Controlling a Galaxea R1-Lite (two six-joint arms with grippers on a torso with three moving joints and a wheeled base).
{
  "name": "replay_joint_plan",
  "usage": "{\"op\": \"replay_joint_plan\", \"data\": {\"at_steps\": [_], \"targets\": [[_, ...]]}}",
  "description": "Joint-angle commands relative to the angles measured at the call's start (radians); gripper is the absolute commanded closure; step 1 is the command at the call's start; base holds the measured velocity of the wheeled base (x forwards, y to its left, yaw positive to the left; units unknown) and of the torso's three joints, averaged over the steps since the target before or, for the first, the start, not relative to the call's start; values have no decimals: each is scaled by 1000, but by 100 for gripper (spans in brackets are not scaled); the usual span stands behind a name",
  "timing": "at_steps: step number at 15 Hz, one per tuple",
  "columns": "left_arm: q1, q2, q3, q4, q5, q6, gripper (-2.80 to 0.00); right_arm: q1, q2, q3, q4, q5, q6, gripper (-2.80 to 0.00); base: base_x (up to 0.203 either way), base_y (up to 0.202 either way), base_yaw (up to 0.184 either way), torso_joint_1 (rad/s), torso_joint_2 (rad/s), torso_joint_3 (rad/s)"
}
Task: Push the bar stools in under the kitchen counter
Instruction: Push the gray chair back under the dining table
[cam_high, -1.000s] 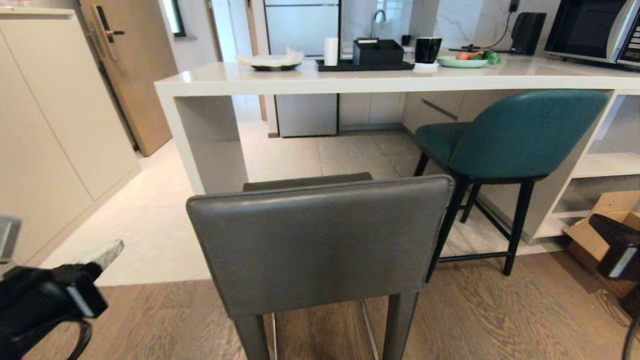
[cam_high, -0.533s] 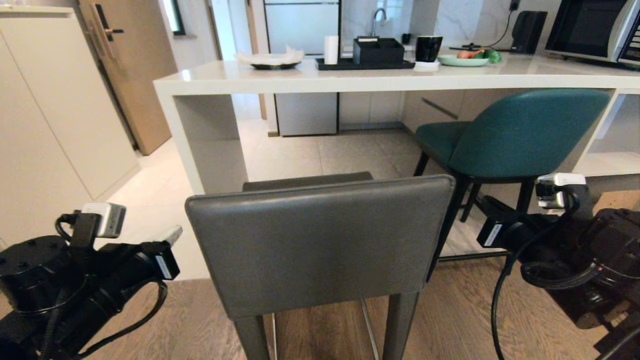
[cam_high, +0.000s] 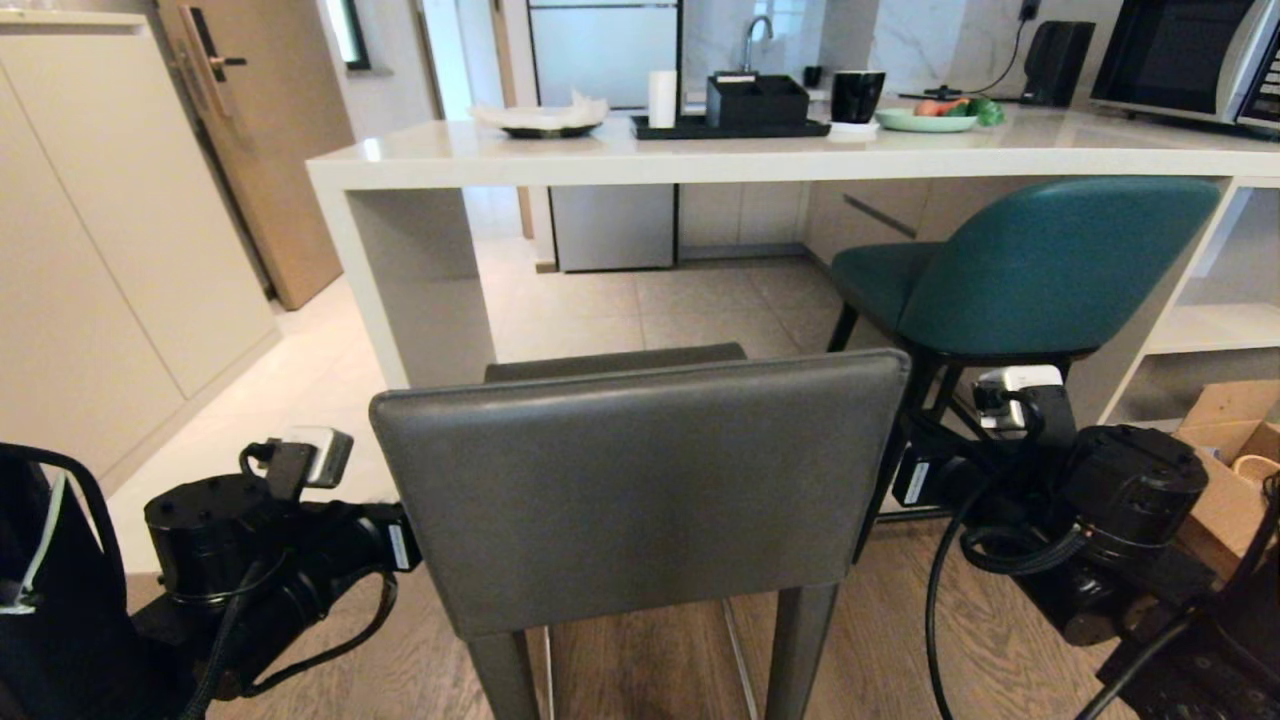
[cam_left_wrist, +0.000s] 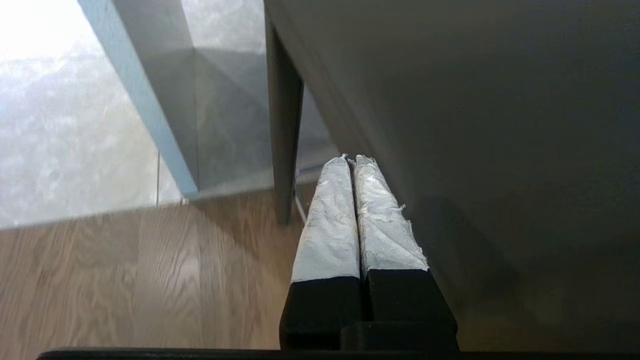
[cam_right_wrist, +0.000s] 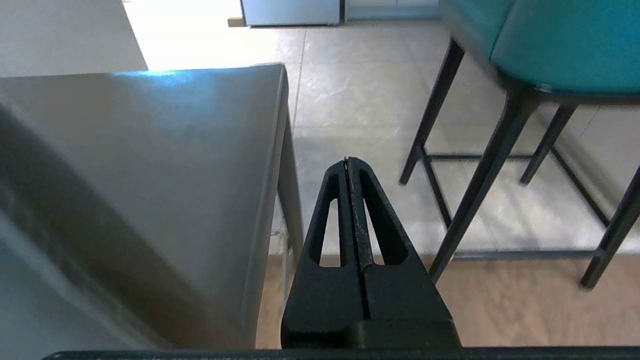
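I should move my left gripper back gently and brace both side edges (cam_high: 884, 450) before I push, because the grey stool's back (cam_high: 642, 486) is slanted and there is a gap beside my right gripper.
The grey bar stool (cam_high: 640, 480) stands right in front of me, its low back toward me and its seat short of the kitchen counter (cam_high: 700, 160). The teal bar stool (cam_high: 1050, 265) stands to the right, with its seat partly under the counter's top. My left arm (cam_high: 260, 540) reaches in at the grey stool's left edge. There the left gripper (cam_left_wrist: 350, 159) is shut and empty beside the stool's grey side (cam_left_wrist: 475, 125). My right arm (cam_high: 1090, 500) reaches in at the stool's right edge. The right gripper (cam_right_wrist: 347, 160) is shut and empty between the grey stool (cam_right_wrist: 150, 165) and the teal stool's black legs (cam_right_wrist: 480, 175).
A black tray (cam_high: 730, 128), plates and a microwave (cam_high: 1190, 60) sit on the counter. A cardboard box (cam_high: 1220, 470) lies on the floor at the right below open shelves (cam_high: 1210, 330). White cabinets (cam_high: 100, 250) line the left side.
Both arms have come up and inward from the picture's lower corners to either side of the grey stool's back. The stools have not moved.
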Motion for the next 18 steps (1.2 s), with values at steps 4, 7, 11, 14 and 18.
{"op": "replay_joint_plan", "data": {"at_steps": [4,7,11,14,18], "targets": [[-21,102,-101,-9,6,-2,0,79,67,-51,-4,-2,-18,0,0,0,0,0,0,0],[-23,150,-176,-9,10,0,0,115,103,-69,-7,-5,-17,0,0,0,0,0,0,0],[-14,161,-223,-9,13,-1,0,119,106,-68,-7,-5,-14,0,0,0,0,0,0,0],[38,100,-155,-9,19,-3,0,111,108,-72,-7,-5,-13,0,0,0,0,0,0,0],[135,2,-40,-9,5,-5,0,111,113,-74,-9,-7,-13,0,0,0,0,0,0,0]]}}
